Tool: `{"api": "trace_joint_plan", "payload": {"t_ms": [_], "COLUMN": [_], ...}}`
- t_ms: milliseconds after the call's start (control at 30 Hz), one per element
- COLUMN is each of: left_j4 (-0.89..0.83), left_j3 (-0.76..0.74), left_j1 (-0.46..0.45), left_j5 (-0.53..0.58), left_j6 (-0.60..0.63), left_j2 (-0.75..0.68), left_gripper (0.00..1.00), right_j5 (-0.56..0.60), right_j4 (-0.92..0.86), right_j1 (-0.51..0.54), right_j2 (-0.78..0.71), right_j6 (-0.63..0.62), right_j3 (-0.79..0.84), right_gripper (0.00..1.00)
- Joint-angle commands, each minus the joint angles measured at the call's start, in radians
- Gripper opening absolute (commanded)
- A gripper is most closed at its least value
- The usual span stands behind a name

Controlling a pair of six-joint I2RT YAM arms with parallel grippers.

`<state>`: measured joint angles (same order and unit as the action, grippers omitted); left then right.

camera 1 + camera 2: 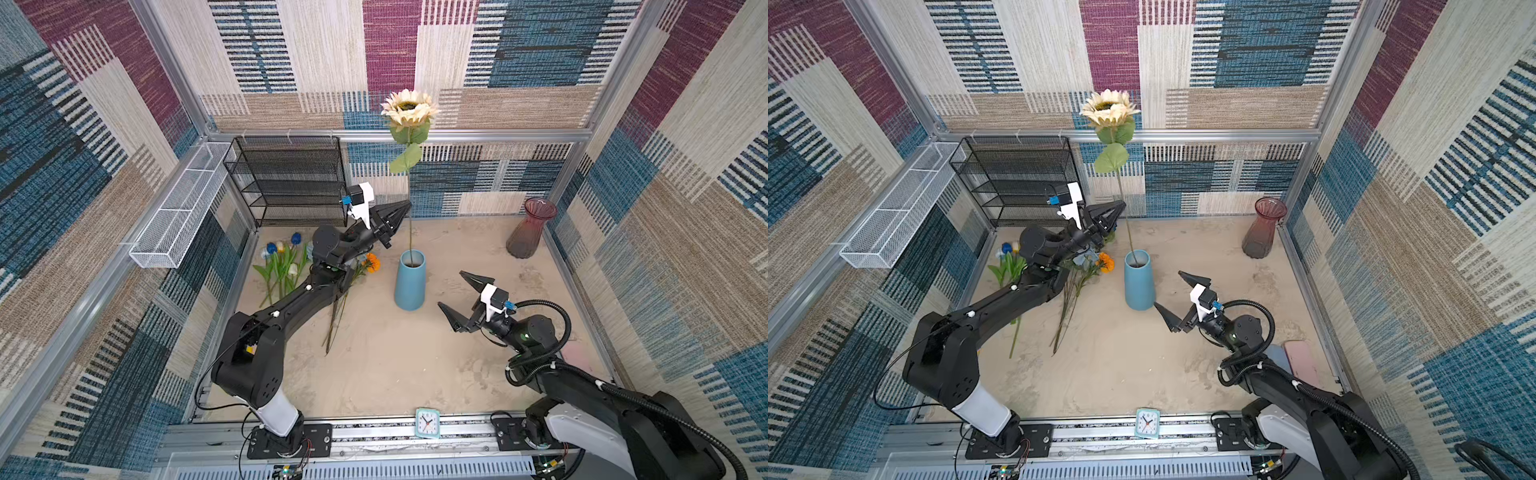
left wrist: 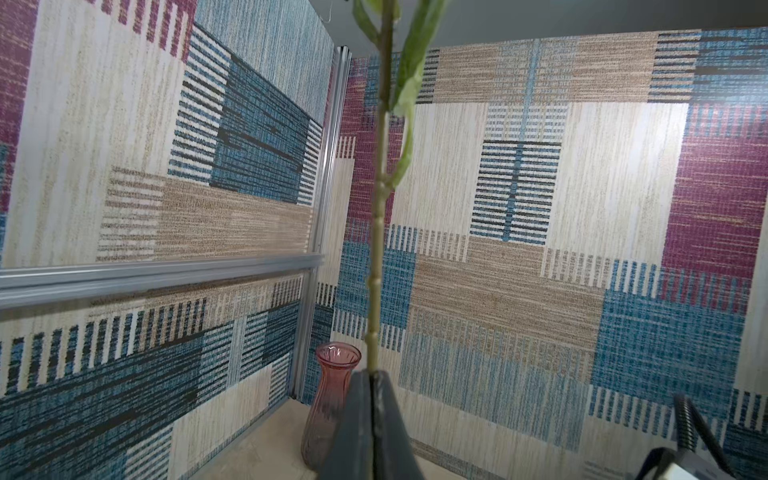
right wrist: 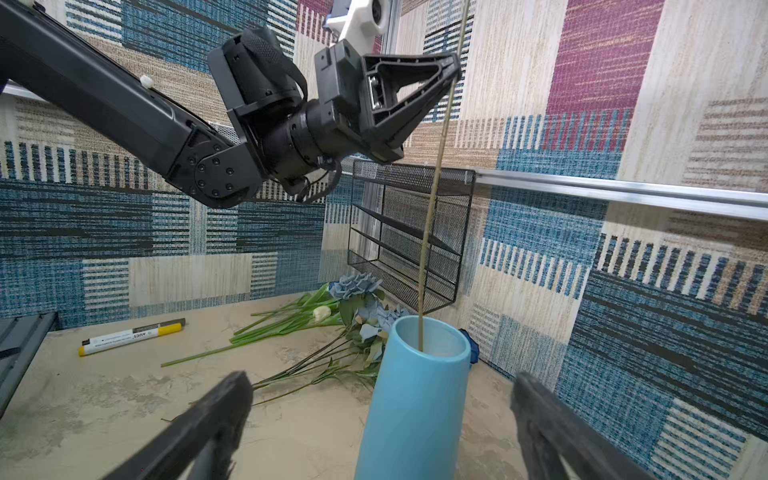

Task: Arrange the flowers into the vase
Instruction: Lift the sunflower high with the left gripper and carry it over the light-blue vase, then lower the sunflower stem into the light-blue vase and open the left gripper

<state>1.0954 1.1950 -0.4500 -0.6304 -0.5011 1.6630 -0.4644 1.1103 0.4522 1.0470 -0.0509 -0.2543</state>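
Note:
I can see the sunflower's stem end (image 1: 411, 259) inside the blue vase's opening, so I keep lowering the stem with my left gripper until its fingers are a few centimetres above the blue vase's rim (image 1: 411, 268), then let go.
The blue vase (image 1: 410, 286) (image 1: 1139, 282) (image 3: 415, 399) stands upright mid-table. A cream sunflower (image 1: 409, 109) (image 1: 1109, 107) rises high above it, the lower end of its long stem (image 2: 376, 266) inside the vase mouth. My left gripper (image 1: 409, 204) (image 1: 1123, 204) (image 2: 371, 374) (image 3: 457, 70) is shut on that stem, well above the rim. The right gripper (image 1: 451, 289) (image 1: 1168, 289) (image 3: 380, 378) is open just right of the vase, its fingers pointing towards the vase body without touching. The other flowers (image 1: 282, 266) (image 1: 1084, 266) (image 3: 332, 316) lie on the table left of the vase, among them an orange bloom (image 1: 372, 262).
A red glass vase (image 1: 530, 232) (image 2: 330, 399) stands in the back right corner. A black mesh shelf (image 1: 291, 178) is at the back left, a white mesh basket (image 1: 183, 208) on the left wall. A small clock (image 1: 427, 422) sits at the front rail; a marker (image 3: 131, 334) lies on the table.

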Motion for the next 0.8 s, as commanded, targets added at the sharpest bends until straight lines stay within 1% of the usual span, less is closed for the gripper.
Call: {"api": "trace_joint_plan", "payload": {"t_ms": [0, 100, 267, 300, 400, 533, 767], "left_j4": [0.033, 0.023, -0.151, -0.187, -0.294, -0.338, -0.363], "left_j3": [-0.02, -0.053, -0.075, -0.079, -0.083, -0.114, -0.167], "left_j1": [-0.008, -0.025, -0.059, -0.067, -0.087, -0.106, -0.128], "left_j5": [0.008, 0.019, 0.043, 0.078, 0.106, 0.135, 0.164], "left_j6": [-0.003, 0.046, 0.19, 0.22, 0.289, 0.348, 0.383], "left_j2": [0.02, 0.034, 0.015, 0.009, -0.01, -0.027, -0.037], "left_gripper": [0.0, 0.0, 0.0, 0.0, 0.0, 0.0, 0.0], "right_j5": [0.002, 0.001, -0.005, -0.005, -0.002, 0.002, 0.003], "right_j4": [0.042, 0.039, 0.033, 0.032, 0.031, 0.033, 0.03], "right_j1": [0.002, 0.002, 0.002, 0.002, 0.002, 0.002, 0.002], "right_j2": [0.002, 0.005, 0.016, 0.017, 0.016, 0.017, 0.018], "right_j6": [-0.006, -0.006, -0.012, -0.012, -0.017, -0.018, -0.02], "right_j3": [0.001, 0.001, -0.002, -0.003, -0.002, -0.002, 0.001], "right_gripper": [1.0, 1.0, 1.0, 1.0, 1.0, 1.0, 1.0]}}
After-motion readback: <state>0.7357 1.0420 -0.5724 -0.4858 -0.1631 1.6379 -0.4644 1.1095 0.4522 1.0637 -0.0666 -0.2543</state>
